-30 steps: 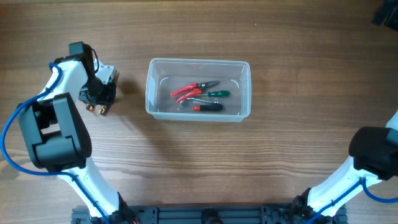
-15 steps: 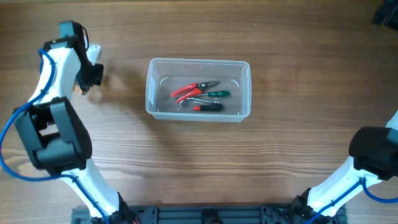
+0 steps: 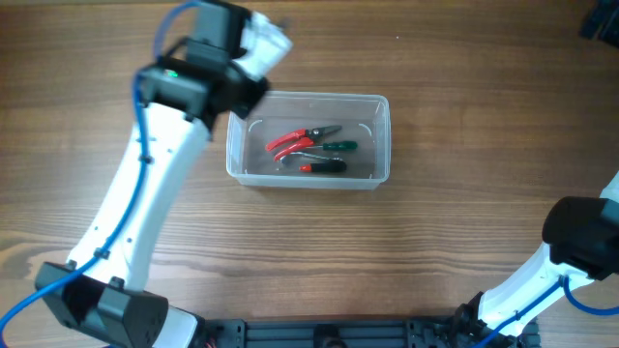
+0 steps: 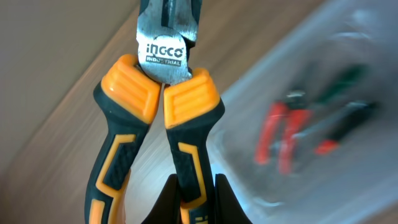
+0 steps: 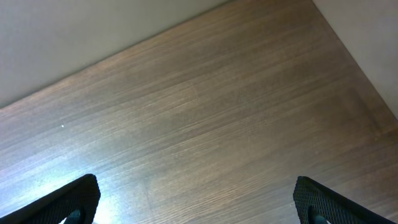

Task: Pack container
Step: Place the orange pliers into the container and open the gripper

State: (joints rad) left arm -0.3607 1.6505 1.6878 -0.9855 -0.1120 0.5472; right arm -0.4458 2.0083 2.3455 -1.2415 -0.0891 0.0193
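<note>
The orange pliers [image 4: 132,91] are clear above the tub's open top. My left gripper should go on moving inward until they hang above the red-handled pliers [image 3: 294,144], and then let go.
The container [image 3: 309,96] is a clear plastic tub at the table's middle. It holds red-handled pliers [image 3: 293,140], a green-handled screwdriver [image 3: 336,146] and a red-and-black tool [image 3: 322,166]. My left gripper [image 3: 244,92] hovers over the tub's far left corner. In the left wrist view it [image 4: 193,190] is shut on one handle of orange-and-black pliers [image 4: 163,93], with the blurred tub [image 4: 249,106] below right. The orange pliers are hidden in the overhead view. My right gripper [image 5: 199,199] is open and empty over bare wood.
The right arm's base link [image 3: 580,237] stands at the table's right front edge. My right gripper shows at the far right corner. Wood table [image 3: 464,242] surrounds the tub.
My left arm has swung from the table's far left side to the right, and now reaches over the tub's far left corner. The right arm has not moved.
</note>
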